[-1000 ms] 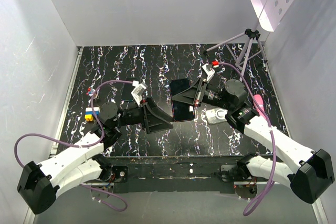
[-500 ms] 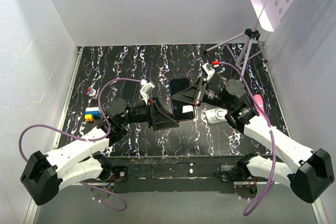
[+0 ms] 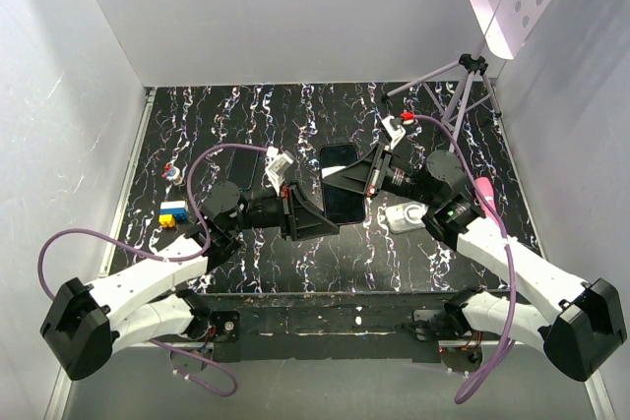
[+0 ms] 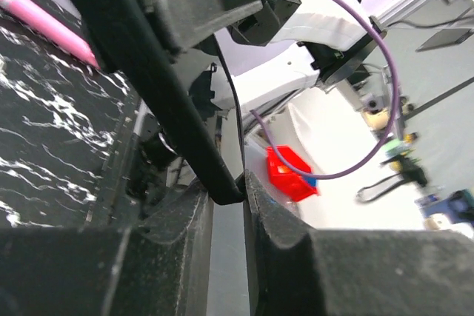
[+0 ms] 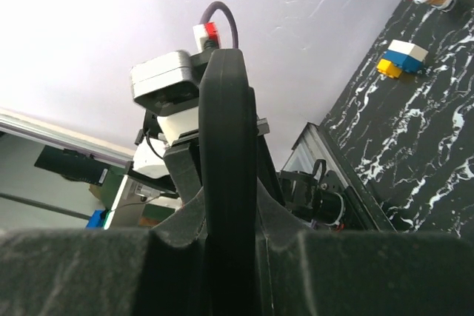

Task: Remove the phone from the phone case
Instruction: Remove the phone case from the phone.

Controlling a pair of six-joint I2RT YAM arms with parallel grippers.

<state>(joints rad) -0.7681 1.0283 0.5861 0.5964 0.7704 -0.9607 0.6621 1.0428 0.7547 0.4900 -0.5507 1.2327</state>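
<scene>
My left gripper should open its fingers, since the case's black edge (image 4: 164, 90) runs steeply into them. I should then tilt the case with my right gripper and pinch the case's corner edge (image 4: 228, 192) crosswise.
The phone (image 3: 342, 190), its glossy black screen facing up, sits in the black phone case (image 3: 326, 165) and is held above the table's middle. My right gripper (image 3: 367, 184) is shut on the case's right side. In the right wrist view the case's thick black edge (image 5: 228, 131) runs up from between the gripper (image 5: 231, 216) fingers. My left gripper (image 3: 323, 211) grips the near left corner. In the left wrist view that gripper (image 4: 228, 187) pinches a thin black edge (image 4: 194, 138) between its fingers. No red rim is visible.
A smaller dark phone (image 3: 243, 166) lies on the marbled table (image 3: 295, 115) at the left. Toy blocks (image 3: 172, 213) and a small figure (image 3: 173, 172) sit further left. A white object (image 3: 402, 215) and a pink one (image 3: 482, 189) lie under the right arm. A tripod (image 3: 463, 86) stands back right.
My left arm has swung right to the held phone, and its jaws have closed on the case's near corner. The right gripper has kept its grip, barely moving.
</scene>
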